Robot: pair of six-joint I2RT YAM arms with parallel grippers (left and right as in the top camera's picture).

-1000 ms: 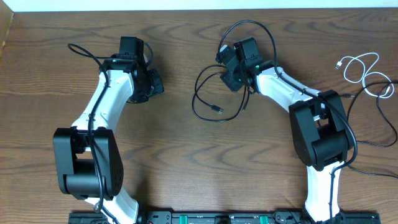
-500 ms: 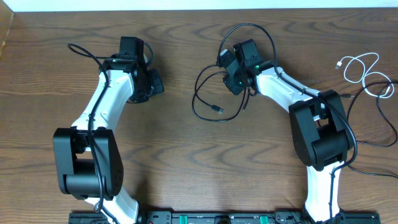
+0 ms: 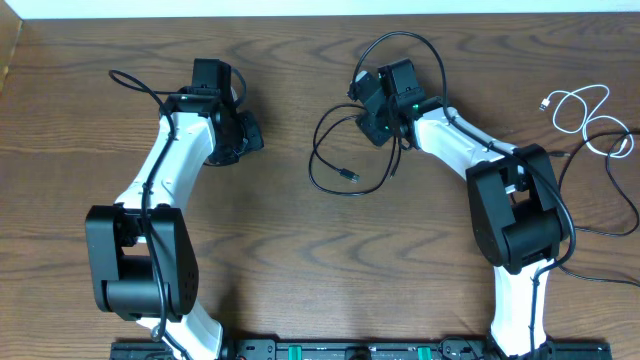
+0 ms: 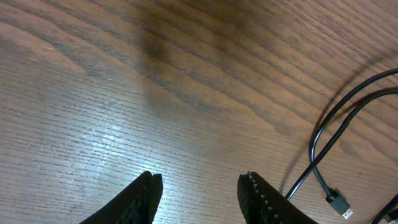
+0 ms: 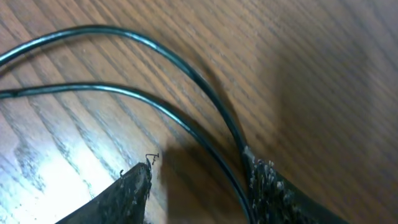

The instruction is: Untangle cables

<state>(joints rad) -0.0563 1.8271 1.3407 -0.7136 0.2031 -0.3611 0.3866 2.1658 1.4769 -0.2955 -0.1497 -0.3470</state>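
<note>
Next, my right gripper shifts until the black cable's outer strand [image 5: 237,133] is inside the gripper's open fingers [image 5: 202,186] before it lifts, because the strand runs under the end of one finger.
A black cable [image 3: 312,168] lies in loose loops at the table's middle, its plug end [image 3: 349,175] pointing right. My right gripper [image 3: 368,112] sits low over its upper loops. In the right wrist view the gripper [image 5: 199,190] is open, and two black strands [image 5: 155,46] run across the wood, one passing between the fingers close to the right fingertip [image 5: 267,180]. My left gripper [image 4: 200,196] is open over bare wood, with the black cable [image 4: 323,134] and its plug [image 4: 337,202] off to its right. A white cable [image 3: 580,105] lies coiled at the far right, apart from the black one.
A thin black cord [image 3: 615,228] curves along the right edge beside the right arm's base [image 3: 515,215]. The left arm's base [image 3: 242,353] stands at the front left. A pale wall strip [image 3: 320,8] borders the far side of the table.
My right gripper has turned slightly over the black cable's upper loops, and the loops stayed where they were. The left arm has not moved.
</note>
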